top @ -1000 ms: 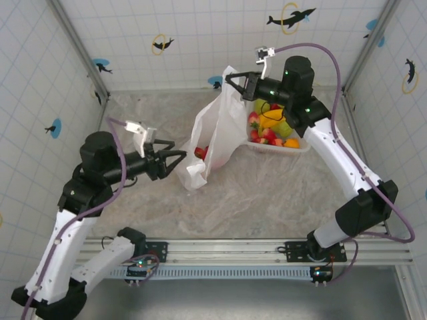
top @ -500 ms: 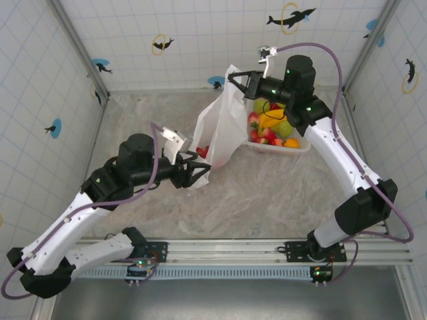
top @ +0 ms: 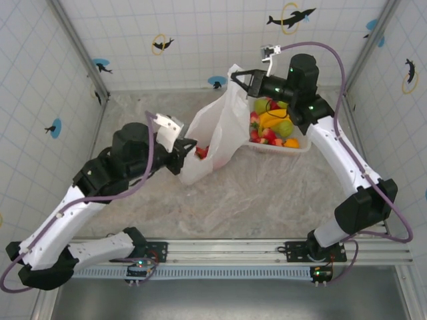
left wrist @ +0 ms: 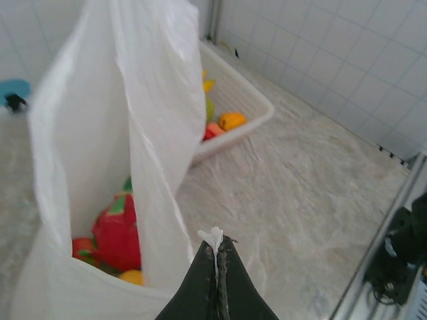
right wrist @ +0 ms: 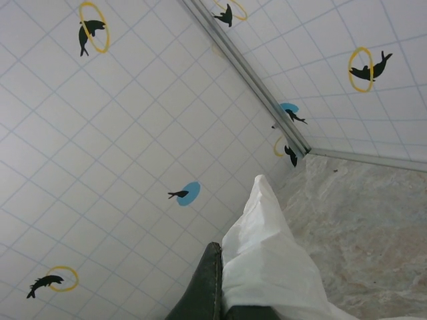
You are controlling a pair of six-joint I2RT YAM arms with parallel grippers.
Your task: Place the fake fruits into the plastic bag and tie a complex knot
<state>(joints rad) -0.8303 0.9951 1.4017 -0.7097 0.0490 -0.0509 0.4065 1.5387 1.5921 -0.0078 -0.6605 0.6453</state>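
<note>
The bag's opening [top: 211, 131] slopes down from the bag's upper handle to the low pinch of my left gripper. My left gripper should lift the pinch to the same height as the handle [top: 234, 71].
The plastic bag [top: 220, 130] hangs from its top, translucent white, with its mouth spread toward the left. My right gripper [top: 235, 74] is shut on the bag's upper handle [right wrist: 273, 260], high near the back wall. At the bag's lower left edge my left gripper [top: 189, 148] is shut, with a pinch of white film sticking out between its tips [left wrist: 217, 241]. Fake fruits lie inside the bag: a red dragon fruit [left wrist: 119, 230], an orange one [left wrist: 133, 277] and a red one [top: 201, 152]. More fake fruits [top: 272, 127] sit in the white basket [top: 298, 148].
The lattice basket [left wrist: 243, 93] stands right behind the bag, against the back right of the marbled table [top: 267, 193]. Tiled walls close in the table on three sides. A rail [top: 233, 250] runs along the near edge.
My left arm swung right to the bag, and its open jaws closed on the bag's lower edge. The right gripper kept holding the bag's top, almost still.
</note>
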